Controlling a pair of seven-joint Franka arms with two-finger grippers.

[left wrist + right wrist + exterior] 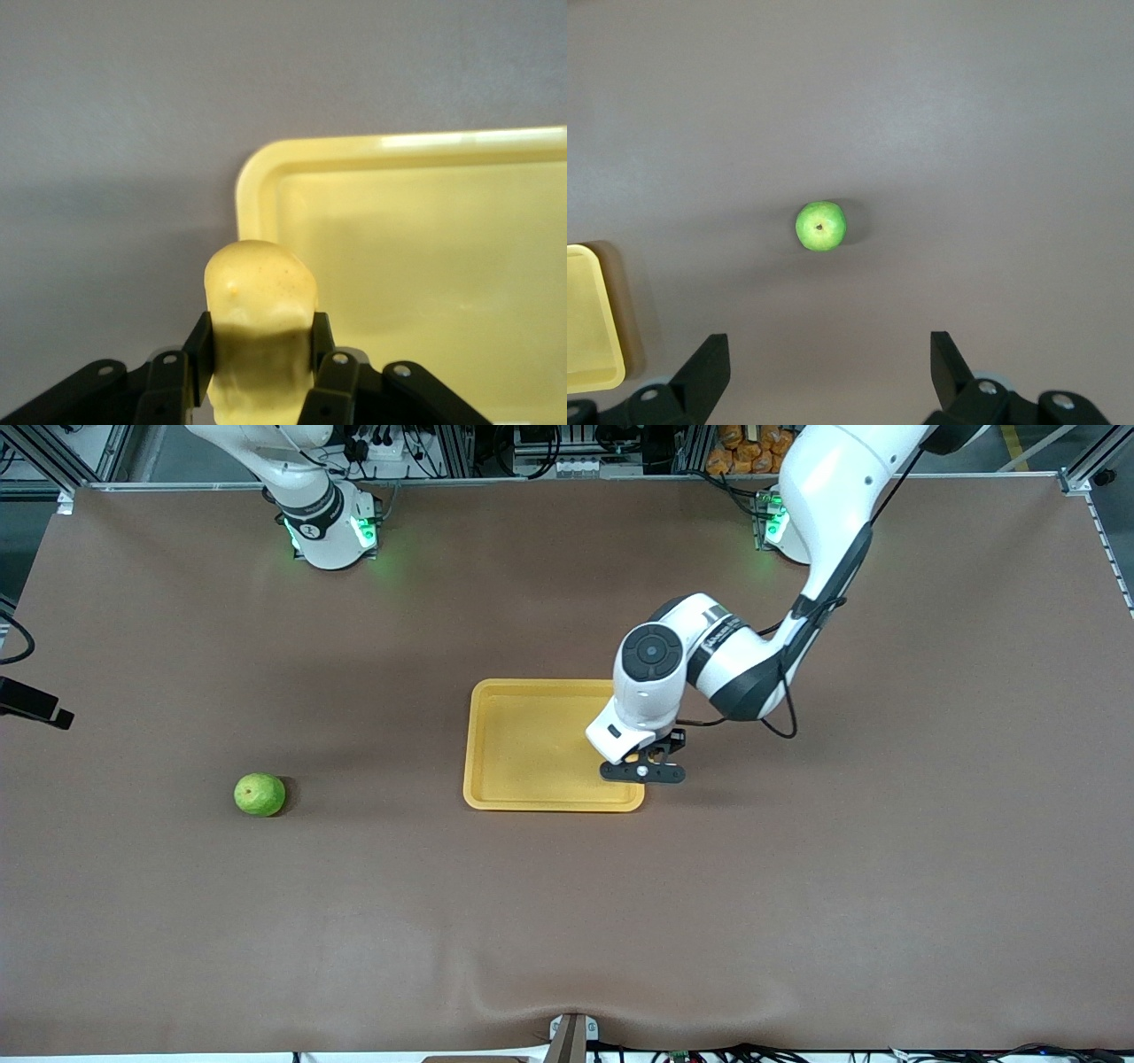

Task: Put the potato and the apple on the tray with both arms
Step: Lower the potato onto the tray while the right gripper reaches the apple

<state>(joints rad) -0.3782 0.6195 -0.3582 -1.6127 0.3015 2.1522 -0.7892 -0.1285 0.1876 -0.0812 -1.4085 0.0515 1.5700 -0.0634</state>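
Observation:
My left gripper should now move inward and let go once the potato clears the tray's rim, because the potato hangs over the yellow tray's rim (252, 212) beside the tray's empty bottom (394, 301).
My left gripper (644, 767) is shut on the yellow-orange potato (260, 292) and holds it over the corner of the yellow tray (532, 744) at the left arm's end, nearer the front camera. The tray also shows in the left wrist view (425, 248). The green apple (260, 794) lies on the table toward the right arm's end, apart from the tray. My right gripper (828, 372) is open and empty, high above the table, with the apple (821, 226) below it. A tray corner (589, 328) shows in that view. The right gripper's tip shows at the left edge of the front view.
The brown table cover (797, 886) has a raised crease (567, 1001) at its front edge. My right gripper juts in at the right arm's end of the table. The right arm's base (323, 522) stands at the table's back edge.

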